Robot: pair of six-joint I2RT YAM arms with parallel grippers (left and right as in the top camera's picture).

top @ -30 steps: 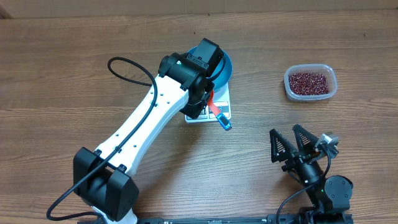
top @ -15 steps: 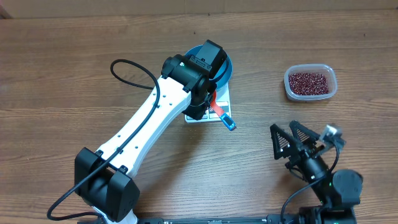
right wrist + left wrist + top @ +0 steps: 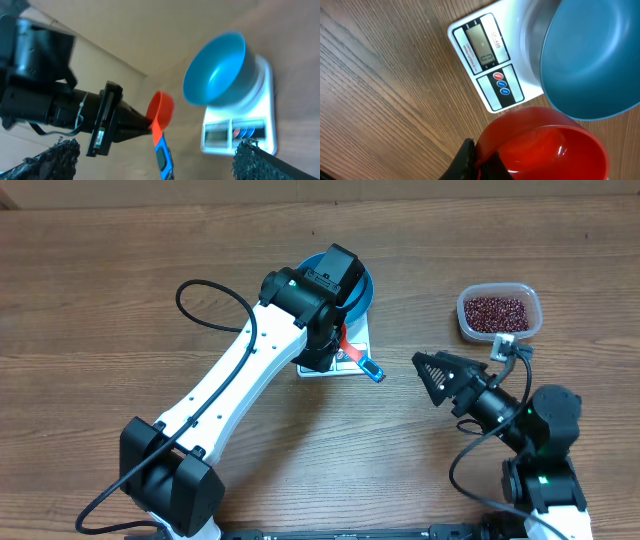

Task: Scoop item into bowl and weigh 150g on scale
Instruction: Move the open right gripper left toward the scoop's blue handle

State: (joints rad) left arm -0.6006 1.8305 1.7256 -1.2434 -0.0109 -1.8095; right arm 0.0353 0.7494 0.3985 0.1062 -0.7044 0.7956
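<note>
I should move in next until my right gripper's spread fingers are around the handle (image 3: pixel 368 365), and then close them, because the scoop's blue handle (image 3: pixel 372 369) sticks out free toward them.
The blue bowl (image 3: pixel 362 288) (image 3: pixel 590 60) (image 3: pixel 220 70) stands empty on the white scale (image 3: pixel 314 370) (image 3: pixel 490 55) (image 3: pixel 245 132). My left gripper (image 3: pixel 479 156) (image 3: pixel 131 121) is shut on the rim of an empty red scoop (image 3: pixel 545 147) (image 3: pixel 161 109), which hangs beside the bowl above the scale's display. The scoop's blue handle (image 3: pixel 372 372) (image 3: pixel 163 161) sticks out to the right. My right gripper (image 3: pixel 428 378) (image 3: pixel 155 165) is open, turned left, with the handle just short of its spread fingers and untouched. The item (image 3: pixel 495 310), maroon beans, lies in a clear tub at the right.
The clear tub (image 3: pixel 530 330) sits behind my right arm. The left arm's white link (image 3: pixel 240 370) and black cable (image 3: pixel 205 305) cross the table's left half. Bare wood lies in front of the scale and along the far edge.
My right arm has swung up from the front edge and turned left, with its open fingers now near the scoop's handle. The left arm has barely moved; the handle shifted slightly right.
</note>
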